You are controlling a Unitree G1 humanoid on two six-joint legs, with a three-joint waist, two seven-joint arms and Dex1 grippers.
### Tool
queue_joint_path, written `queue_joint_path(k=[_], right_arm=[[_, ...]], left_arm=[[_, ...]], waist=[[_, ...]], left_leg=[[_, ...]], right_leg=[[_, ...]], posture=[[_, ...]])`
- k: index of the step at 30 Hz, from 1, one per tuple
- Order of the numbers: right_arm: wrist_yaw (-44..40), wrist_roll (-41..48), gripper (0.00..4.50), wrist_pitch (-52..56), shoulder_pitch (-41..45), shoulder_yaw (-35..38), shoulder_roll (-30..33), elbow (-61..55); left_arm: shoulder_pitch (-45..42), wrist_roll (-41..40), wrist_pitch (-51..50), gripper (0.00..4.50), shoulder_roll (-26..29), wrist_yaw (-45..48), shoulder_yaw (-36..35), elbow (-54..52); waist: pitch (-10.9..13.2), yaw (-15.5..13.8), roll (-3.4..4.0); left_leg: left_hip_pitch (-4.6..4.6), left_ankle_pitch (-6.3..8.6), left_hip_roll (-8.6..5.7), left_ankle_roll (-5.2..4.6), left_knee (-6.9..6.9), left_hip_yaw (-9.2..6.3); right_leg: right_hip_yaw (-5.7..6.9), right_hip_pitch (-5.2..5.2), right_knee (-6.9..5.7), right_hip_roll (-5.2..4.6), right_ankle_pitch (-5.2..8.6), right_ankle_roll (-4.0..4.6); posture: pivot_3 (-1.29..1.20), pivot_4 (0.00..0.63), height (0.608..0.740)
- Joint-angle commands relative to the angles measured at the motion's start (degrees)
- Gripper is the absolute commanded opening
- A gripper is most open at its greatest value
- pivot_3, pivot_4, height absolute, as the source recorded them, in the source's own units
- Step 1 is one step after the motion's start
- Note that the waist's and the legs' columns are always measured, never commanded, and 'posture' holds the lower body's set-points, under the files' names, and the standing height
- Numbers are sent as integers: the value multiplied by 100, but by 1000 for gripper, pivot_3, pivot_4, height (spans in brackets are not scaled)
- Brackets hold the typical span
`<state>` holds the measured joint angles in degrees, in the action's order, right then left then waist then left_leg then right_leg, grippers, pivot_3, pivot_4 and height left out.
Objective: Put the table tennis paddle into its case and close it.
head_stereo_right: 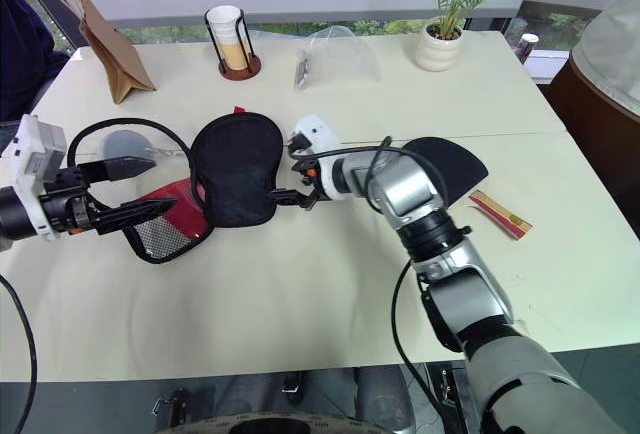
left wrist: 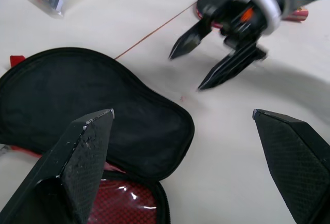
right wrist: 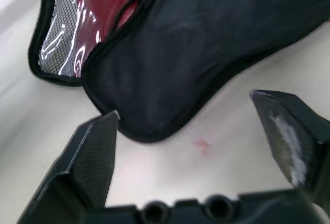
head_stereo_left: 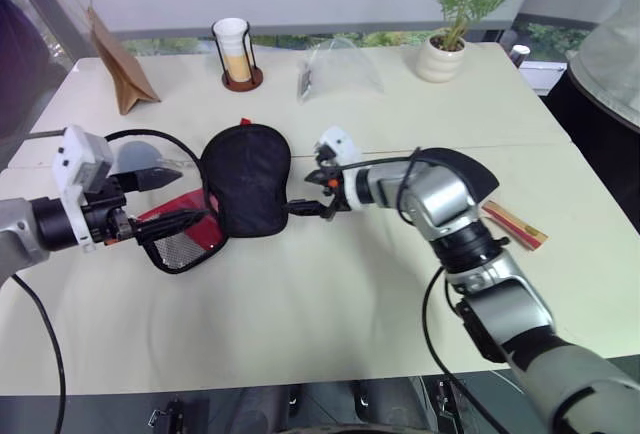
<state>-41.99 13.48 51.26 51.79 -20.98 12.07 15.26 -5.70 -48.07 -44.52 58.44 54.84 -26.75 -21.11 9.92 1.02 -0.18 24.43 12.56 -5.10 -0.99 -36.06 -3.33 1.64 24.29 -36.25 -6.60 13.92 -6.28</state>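
Observation:
My right gripper should keep moving its open fingers toward the flap (head_stereo_left: 275,212) until they close on the black flap's edge (head_stereo_left: 287,188), which lies free in front of them.
The case (head_stereo_left: 247,179) lies unzipped left of the table's middle, its black flap opened out to the right of the red half with the mesh pocket (head_stereo_left: 180,242). My left gripper (head_stereo_left: 168,199) hovers open beside the mesh half. My right gripper (head_stereo_left: 308,192) is open too, its fingertips just off the flap's narrow end (right wrist: 154,115) and nothing between them. The table tennis paddle (head_stereo_left: 470,169) lies behind my right forearm, black face up, its tan handle (head_stereo_left: 515,224) pointing right. In the left wrist view the right gripper (left wrist: 206,64) shows beyond the flap (left wrist: 77,105).
Along the far edge of the table stand a brown paper bag (head_stereo_left: 120,64), a cup in a wire holder (head_stereo_left: 238,52), a clear plastic bag (head_stereo_left: 340,66) and a potted plant (head_stereo_left: 445,49). A grey charm (head_stereo_left: 135,154) lies left of the case. A person sits at the left (head_stereo_right: 20,44).

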Motion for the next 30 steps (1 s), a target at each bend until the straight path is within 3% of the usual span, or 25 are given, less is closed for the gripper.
queue_joint_path(k=[1, 17, 20, 27, 30], right_arm=[[156, -205, 4424, -241, 166, -28, -246, 308], [520, -1065, 4424, -1045, 171, -347, -1364, 1780], [484, -1208, 3581, -1139, 154, -390, -1430, 1876], [358, -1375, 20, -1129, 87, -407, -1466, 1832], [337, -1415, 20, -1041, 49, -409, -1429, 1725]], left_arm=[[38, -30, 45, 4500, 25, -11, -242, -197], [327, -147, -76, 4500, -23, -178, -463, -524], [371, -173, -111, 4500, -46, -224, -505, -587], [471, -229, -131, 4500, -127, -354, -553, -711], [496, -240, -123, 4500, -165, -402, -544, -757]], waist=[[0, -3, 0], [-4, 165, -3], [-4, 172, -3], [-4, 165, -3], [-5, 155, -4]], left_leg=[[0, 0, 0, 0, 0, 0], [-19, -15, 19, 32, 11, -7], [-27, -17, 38, 34, 14, -5], [-37, -31, 70, 56, 41, -4], [-42, -32, 77, 60, 45, -5]], right_leg=[[0, 0, 0, 1, 0, 0], [-4, -2, -11, 44, -13, 22], [-15, -1, -10, 69, -17, 30], [-26, 4, -6, 96, -23, 60], [-26, 3, -6, 100, -24, 68]], posture=[[0, 150, 734], [0, 150, 734], [0, 150, 734], [0, 150, 734], [0, 150, 734]])
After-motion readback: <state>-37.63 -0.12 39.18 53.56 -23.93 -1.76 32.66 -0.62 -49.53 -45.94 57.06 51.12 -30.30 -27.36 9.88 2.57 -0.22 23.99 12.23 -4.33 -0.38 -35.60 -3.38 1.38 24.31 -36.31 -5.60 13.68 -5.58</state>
